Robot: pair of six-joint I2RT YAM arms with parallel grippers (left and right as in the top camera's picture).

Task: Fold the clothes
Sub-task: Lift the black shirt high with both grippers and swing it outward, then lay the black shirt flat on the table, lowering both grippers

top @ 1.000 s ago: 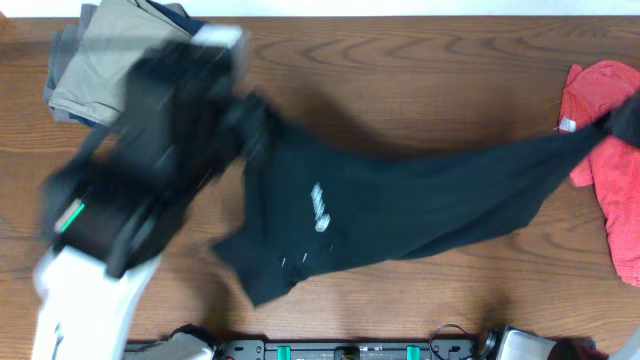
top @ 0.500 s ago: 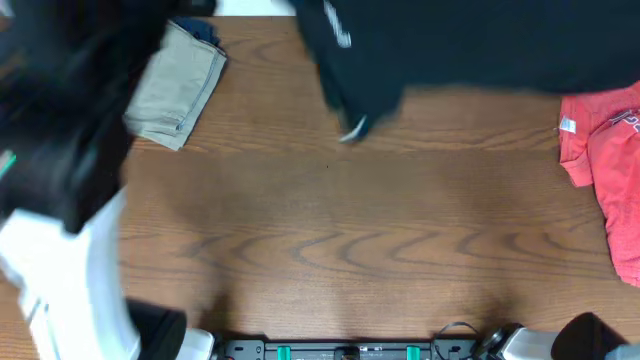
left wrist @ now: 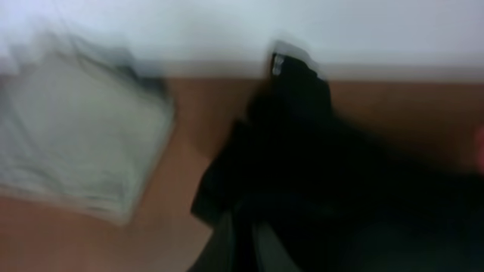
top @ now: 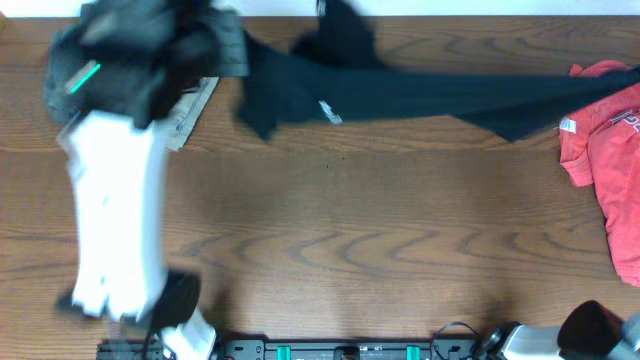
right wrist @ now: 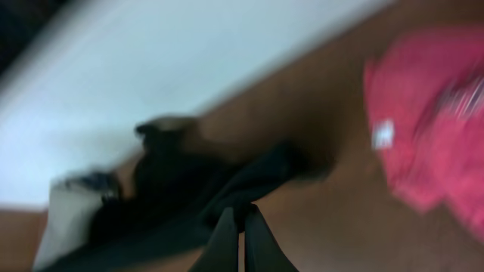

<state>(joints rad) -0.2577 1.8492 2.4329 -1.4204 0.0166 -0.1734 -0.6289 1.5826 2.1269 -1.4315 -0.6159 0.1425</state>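
Note:
The black garment is hanging long across the table's far side [top: 400,97], so next my left gripper pulls the garment's end back toward me and spreads the garment flat.
The black garment [top: 420,90] hangs stretched in a long band across the far side of the table, its white logo [top: 330,112] near the left end. My left gripper [top: 215,50], blurred by motion, is shut on its left end; the left wrist view shows the fingers [left wrist: 243,245] closed in black cloth [left wrist: 318,166]. My right gripper [right wrist: 242,215] is shut on a fold of the black cloth [right wrist: 189,189]; it is outside the overhead view, past the right edge.
Khaki folded trousers [top: 190,105] lie at the far left, partly under my left arm, and show in the left wrist view [left wrist: 76,143]. A red T-shirt [top: 610,150] lies at the right edge, also in the right wrist view [right wrist: 431,128].
The garment was lifted off the middle of the table, swung up and back, and is now pulled taut along the far edge. My left arm swung to the far left.

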